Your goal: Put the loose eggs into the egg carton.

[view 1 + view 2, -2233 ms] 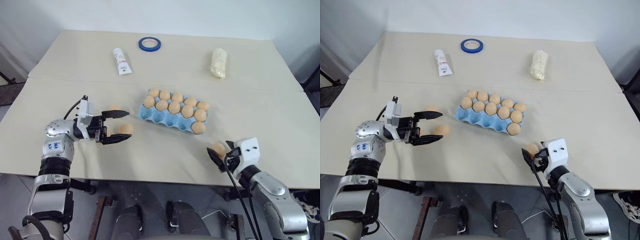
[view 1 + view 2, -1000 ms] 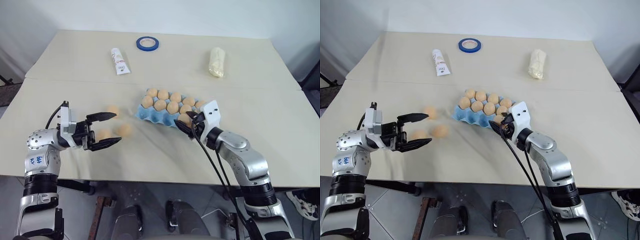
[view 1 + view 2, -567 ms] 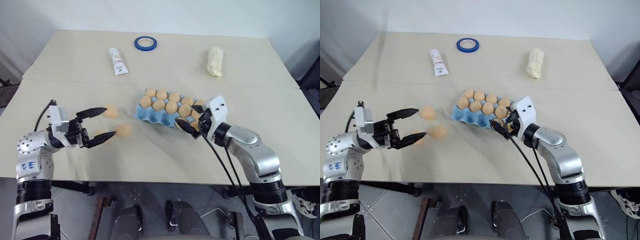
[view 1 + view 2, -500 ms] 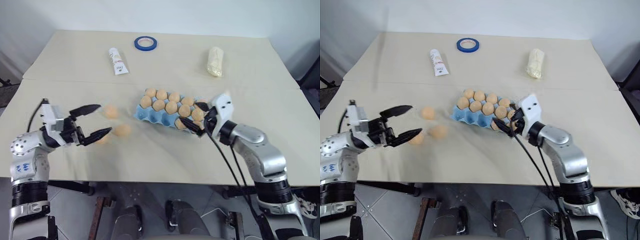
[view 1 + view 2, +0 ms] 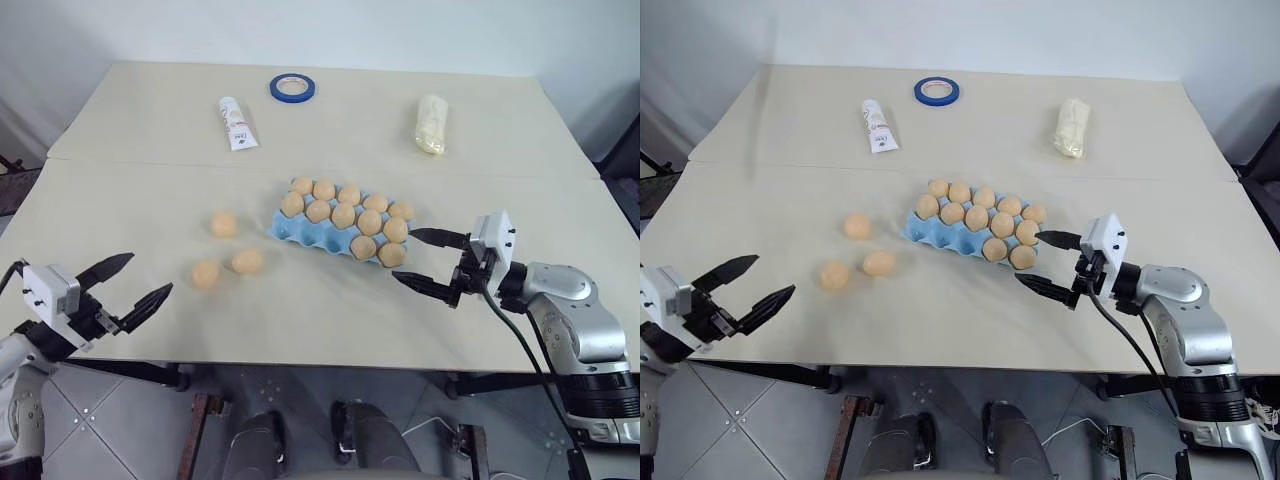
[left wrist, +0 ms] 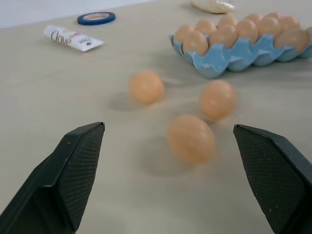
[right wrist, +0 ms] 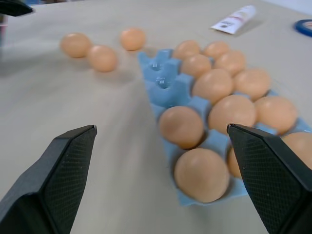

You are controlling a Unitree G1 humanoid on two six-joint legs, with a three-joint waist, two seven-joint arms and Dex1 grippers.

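Next, my left gripper picks up the egg [image 5: 205, 274] nearest it and fills an empty cup, because the loose eggs [image 5: 247, 261] are across the egg carton from my right gripper.
Three loose eggs lie on the table left of the egg carton: the far egg [image 5: 224, 224], the near-left egg [image 5: 206, 274] and a third egg [image 5: 247, 261]. The light blue egg carton [image 5: 287, 232] holds several eggs, and three cups [image 7: 160, 73] at the left end of its near row are empty. My left gripper [image 5: 151, 272] hangs open over the table's near-left edge, well left of the loose eggs, pointing at them. My right gripper [image 5: 402, 254] stands open and empty just right of the carton's near-right corner, its fingertips beside the last egg [image 5: 392, 254].
At the back of the table lie a blue tape ring [image 5: 294, 87], a white tube [image 5: 237, 122] and a pale wrapped packet [image 5: 432, 124]. A seam [image 5: 150, 163] crosses the tabletop behind the carton.
The right gripper set its egg in the near-row cup just left of the carton's near-right one, opened and drew back to the right. The left gripper pulled away leftward from the loose eggs, still open.
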